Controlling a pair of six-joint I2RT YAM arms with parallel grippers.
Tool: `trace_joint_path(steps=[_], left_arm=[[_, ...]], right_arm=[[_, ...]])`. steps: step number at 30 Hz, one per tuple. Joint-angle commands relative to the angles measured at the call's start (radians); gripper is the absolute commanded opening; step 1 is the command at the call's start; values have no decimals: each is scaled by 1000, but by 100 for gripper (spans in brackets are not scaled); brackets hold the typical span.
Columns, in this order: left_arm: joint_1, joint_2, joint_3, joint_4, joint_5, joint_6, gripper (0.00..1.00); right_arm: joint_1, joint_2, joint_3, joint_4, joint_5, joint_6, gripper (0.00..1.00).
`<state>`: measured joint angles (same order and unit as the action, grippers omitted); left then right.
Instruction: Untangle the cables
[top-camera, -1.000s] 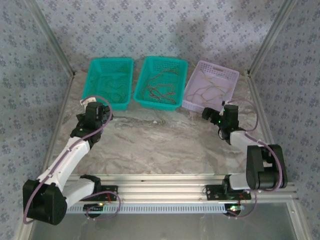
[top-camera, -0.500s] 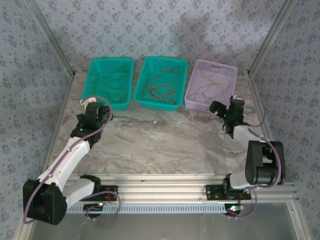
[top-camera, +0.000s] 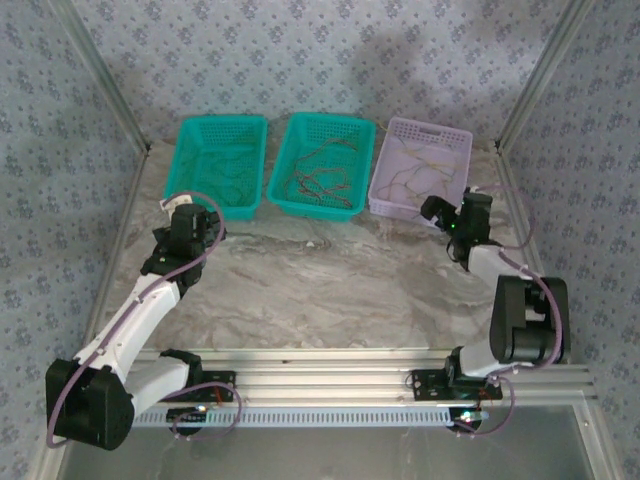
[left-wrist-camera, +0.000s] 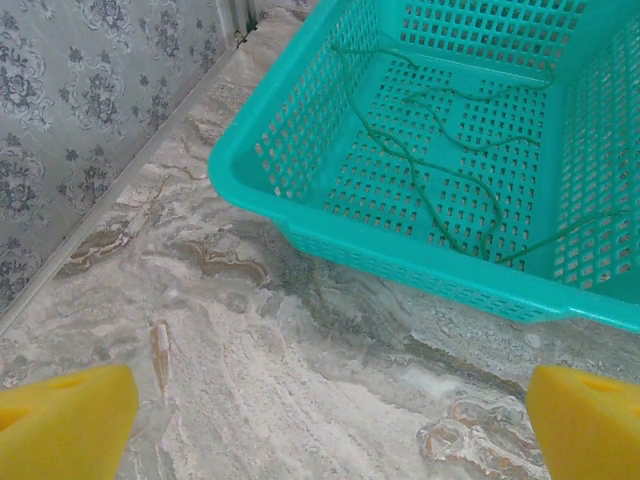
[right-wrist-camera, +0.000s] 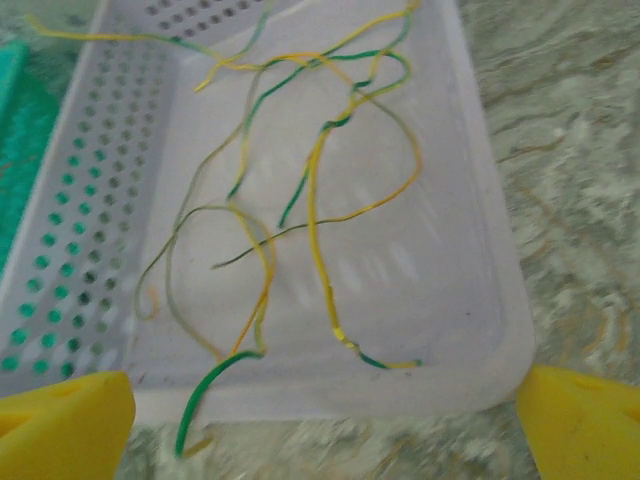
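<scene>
My right gripper should back away and turn the lavender basket's near rim (top-camera: 405, 212) straight, because the lavender basket stands crooked with its near end (top-camera: 376, 202) toward the middle teal basket.
The cables lie sorted in three baskets. Green cables (left-wrist-camera: 430, 190) rest in the left teal basket (left-wrist-camera: 400, 265). Reddish-brown cables (top-camera: 318, 180) fill the middle teal basket (top-camera: 315, 212). Yellow and green cables (right-wrist-camera: 320, 200) lie in the lavender basket (right-wrist-camera: 330, 385), and one green end (right-wrist-camera: 205, 400) hangs over its near rim. My left gripper (left-wrist-camera: 330, 430) is open over bare table before the left basket (top-camera: 215, 212). My right gripper (right-wrist-camera: 325, 430) is open just before the lavender basket's near wall (top-camera: 400, 212), holding nothing.
The baskets stand side by side at the back of the marble table (top-camera: 320, 280). Patterned walls and metal frame posts (top-camera: 115, 95) close in both sides. An aluminium rail (top-camera: 330, 375) carries the arm bases at the near edge.
My right gripper has moved to the right and a little farther back, toward the lavender basket's near right corner. The left arm has stayed still.
</scene>
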<state>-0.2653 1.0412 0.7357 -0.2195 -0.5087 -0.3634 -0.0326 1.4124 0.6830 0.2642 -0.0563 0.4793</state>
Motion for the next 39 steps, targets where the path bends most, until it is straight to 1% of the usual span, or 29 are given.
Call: trace_joint_path(steps=[1,3,4,7,9,12,14,17,19,25,30,35,39], left_arm=[[6,-14,-7,29,0,4,100],[6,-11,-6,29,2,4,100],[6,-9,-6,32,3,4,100],[6,-6,-3,32,3,4,100],[6,-6,-2,32,6,4,100],[6,-7,-4,29,3,6,100],[6,-9,-5,29,3,4,100],[6,-9,-6,29,3,4,100],[6,-9,-6,28,3,4,100],[6,-9,-6,32,-2,11,100],[6,-6,-6,34,-7,14,100],[6,-4,-5,32,-14,15,100],[6,-6,-7,35,-20,18,100]], right_arm=[[80,-153,-36,-4,110,-56,100],[142,-230,-50,-26,192,-101,100],[159,-249,-55,-34,198,-105,100],[166,-255,-56,-70,157,-88,100],[171,-241,-73,-55,142,-73,100],[173,-182,-80,-38,102,-42,100],[162,-132,-87,-16,72,-7,100],[119,-54,-99,43,1,71,100],[106,-12,-85,49,-22,83,100],[48,64,-40,52,-20,79,100],[42,78,20,20,66,0,100],[13,123,38,73,32,31,100],[15,128,22,107,61,35,100]])
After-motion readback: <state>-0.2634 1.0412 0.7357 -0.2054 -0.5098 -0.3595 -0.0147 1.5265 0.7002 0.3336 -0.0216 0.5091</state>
